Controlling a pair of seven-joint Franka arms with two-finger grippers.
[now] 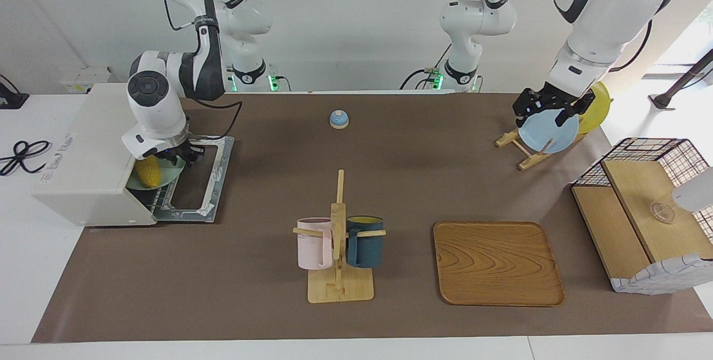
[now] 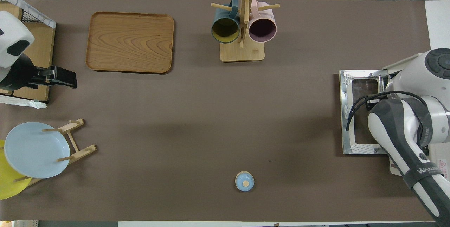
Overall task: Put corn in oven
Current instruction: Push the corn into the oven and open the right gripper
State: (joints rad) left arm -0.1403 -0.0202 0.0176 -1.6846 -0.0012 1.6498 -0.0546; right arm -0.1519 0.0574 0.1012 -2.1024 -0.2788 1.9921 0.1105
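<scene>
The oven door (image 2: 360, 136) is lying flat out from the oven's front (image 2: 383, 78). The door will swing up and stay shut when I raise it by its outer edge.
The corn (image 1: 148, 171) lies on a pale green plate (image 1: 170, 176) in the mouth of the off-white oven (image 1: 83, 148), at the right arm's end of the table. The oven door (image 1: 196, 181) is folded down flat onto the table and also shows in the overhead view (image 2: 358, 114). My right gripper (image 1: 181, 157) is down at the plate's rim, just above the oven opening. In the overhead view the right arm hides the corn and the plate. My left gripper (image 1: 548, 109) hangs open and empty near the basket box, and the left arm waits.
A wooden rack (image 1: 529, 151) holds a blue plate (image 1: 548, 132) and a yellow plate (image 1: 596, 109). A wire-and-wood basket box (image 1: 646, 209), a wooden tray (image 1: 497, 262), a mug tree (image 1: 338, 237) with two mugs and a small blue bell (image 1: 339, 119) stand on the brown mat.
</scene>
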